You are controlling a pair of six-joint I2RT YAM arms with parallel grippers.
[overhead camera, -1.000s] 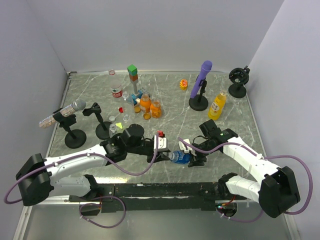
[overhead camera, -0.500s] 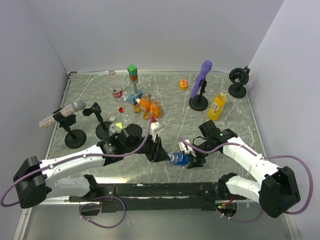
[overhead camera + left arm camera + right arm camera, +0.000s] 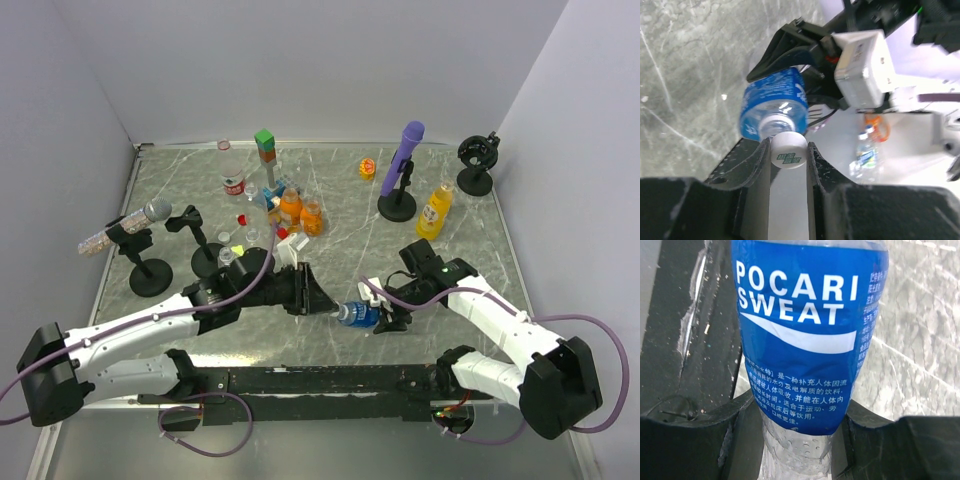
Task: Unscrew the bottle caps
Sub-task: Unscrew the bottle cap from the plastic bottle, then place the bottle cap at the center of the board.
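My left gripper goes on pulling away before it gets to open table [image 3: 294, 337], because its fingers pinch just the white cap [image 3: 789, 149] while my right gripper holds the bottle's body.
A squat blue-labelled bottle [image 3: 360, 316] is held tilted above the table's near edge, neck pointing up and to the left. My right gripper [image 3: 384, 318] is shut on its clear lower body; in the right wrist view the label [image 3: 800, 340] fills the frame between the jaws [image 3: 799, 415]. My left gripper [image 3: 328, 303] is shut on the bottle's white cap [image 3: 788, 152], which sits at the neck of the bottle [image 3: 774, 107]. I cannot tell if the cap is still threaded on.
A cluster of small bottles [image 3: 292, 208] and stacked green and orange blocks [image 3: 265, 148] stand at the back left. A yellow juice bottle [image 3: 434, 210] and a purple microphone [image 3: 405, 160] stand at the back right. Black stands [image 3: 150, 272] are at the left.
My left wrist has rolled while on the cap, its white camera box swinging up and to the left. The bottle and right gripper have stayed in place.
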